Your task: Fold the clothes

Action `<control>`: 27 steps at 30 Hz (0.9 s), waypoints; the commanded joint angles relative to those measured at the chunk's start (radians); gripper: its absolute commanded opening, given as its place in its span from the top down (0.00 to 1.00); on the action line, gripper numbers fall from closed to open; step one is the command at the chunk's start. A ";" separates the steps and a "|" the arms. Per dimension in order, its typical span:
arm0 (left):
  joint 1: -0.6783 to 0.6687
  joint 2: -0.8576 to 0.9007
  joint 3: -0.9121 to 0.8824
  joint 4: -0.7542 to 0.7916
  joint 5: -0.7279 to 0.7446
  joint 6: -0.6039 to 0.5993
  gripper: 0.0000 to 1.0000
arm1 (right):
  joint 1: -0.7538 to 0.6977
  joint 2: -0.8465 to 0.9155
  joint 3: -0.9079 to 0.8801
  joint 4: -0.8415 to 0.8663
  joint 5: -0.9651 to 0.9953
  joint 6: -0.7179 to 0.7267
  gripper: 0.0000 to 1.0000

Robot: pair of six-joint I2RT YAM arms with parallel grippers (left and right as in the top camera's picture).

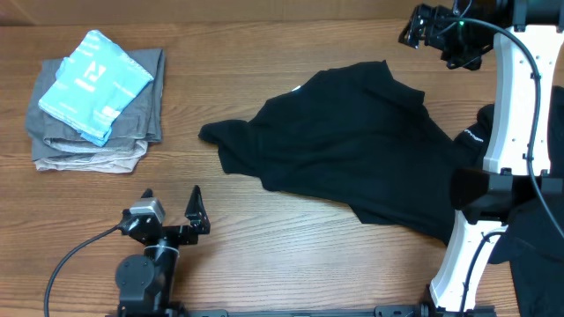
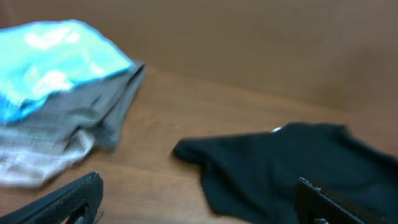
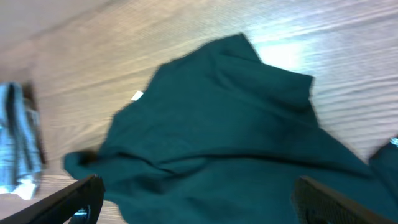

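Observation:
The black garment is lying at a slant with its far corner bunched [image 1: 401, 91]. My right gripper should pull that corner out first, and then my left gripper should take the garment's sleeve [image 1: 244, 146].
One of the black clothes [image 1: 352, 145] lies crumpled and spread over the middle-right of the wooden table, a sleeve pointing left. The left wrist view shows it [image 2: 292, 168] ahead and to the right, and it fills most of the right wrist view [image 3: 230, 124]. My left gripper [image 1: 172, 201] stands open near the front edge, left of the garment, with nothing between its fingers [image 2: 68, 199]. My right gripper [image 1: 416, 26] hangs open above the far right of the table, beyond the garment's far edge. It [image 3: 202, 199] holds nothing.
A folded light-blue garment [image 1: 95, 84] [image 1: 97, 132] rests on folded grey garments at the far left, also in the left wrist view [image 2: 56, 106]. More black fabric [image 1: 538, 255] lies at the right edge behind the white right arm [image 1: 511, 106].

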 commanded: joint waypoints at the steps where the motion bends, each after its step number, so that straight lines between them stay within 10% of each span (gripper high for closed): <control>1: -0.006 0.064 0.227 -0.106 0.087 0.078 0.00 | -0.016 -0.009 -0.055 0.002 0.090 -0.064 0.00; 8: -0.006 0.403 0.640 -0.410 0.100 0.082 0.00 | -0.016 -0.007 -0.194 0.056 0.110 -0.228 0.07; 14: -0.006 0.718 0.882 -0.590 0.151 0.074 0.00 | -0.016 -0.007 -0.323 0.213 0.120 -0.214 0.93; 27: -0.006 1.106 0.896 -0.614 0.200 0.074 0.00 | -0.017 -0.007 -0.681 0.593 0.120 -0.181 0.96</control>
